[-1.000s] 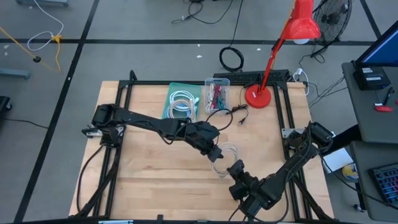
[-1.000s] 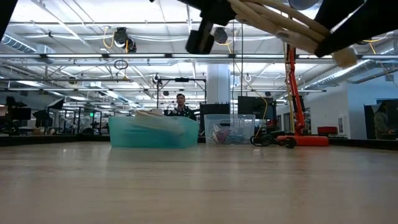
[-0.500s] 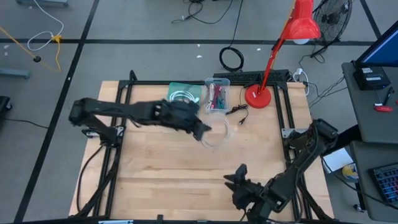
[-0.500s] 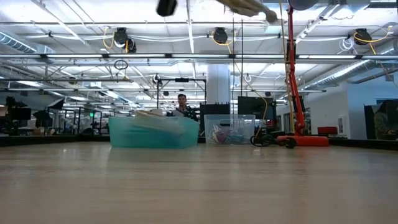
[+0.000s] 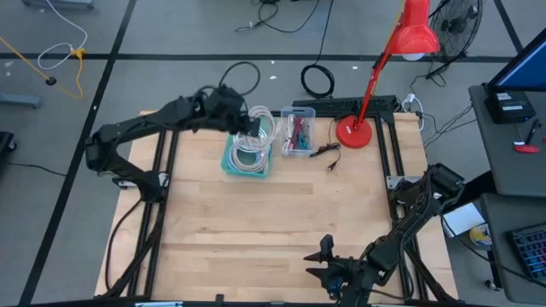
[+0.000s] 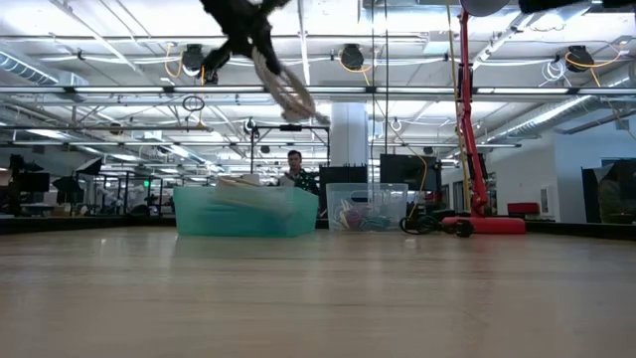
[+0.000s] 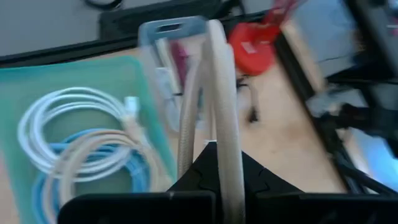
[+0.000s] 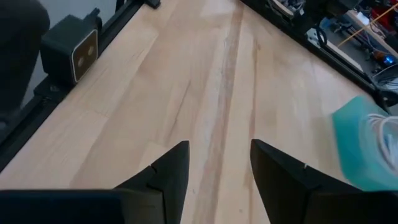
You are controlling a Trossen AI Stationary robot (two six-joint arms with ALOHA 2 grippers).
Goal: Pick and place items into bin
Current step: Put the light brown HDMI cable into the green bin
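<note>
The beige coil is hanging tilted over the teal bin's edge [image 5: 271, 153] next to the clear bin, so my left gripper needs to swing back and set it down on the coils inside [image 5: 249, 159].
My left gripper [image 5: 241, 122] is shut on a beige coil of cable [image 7: 214, 93] and holds it in the air above the teal bin [image 5: 229, 164] at the table's far side. In the low view the coil [image 6: 288, 94] hangs high over the bin [image 6: 245, 211]. White, light blue and beige coils [image 7: 81, 143] lie inside the bin. My right gripper [image 8: 219, 155] stands open over bare table near the front edge [image 5: 324, 254], with nothing between its fingers. My left gripper pinches the strands of the beige coil [image 7: 217, 134] between its two fingers, at one side of the loop. The fingers slant downward from the table's left. The coil is lifted clear and hangs tilted beyond and below the fingers, above the teal bin.
A clear bin [image 5: 297, 132] with small maroon and teal cords stands right of the teal bin. A red lamp [image 5: 354, 132] with a black cord [image 5: 328, 153] stands at the far right. A black frame [image 5: 397, 170] runs around the table.
My left gripper has risen and swung from the table's middle toward the far left, carrying the beige coil, which now hangs over the teal bin. My right gripper has drawn back toward the near edge, apart from the coil.
</note>
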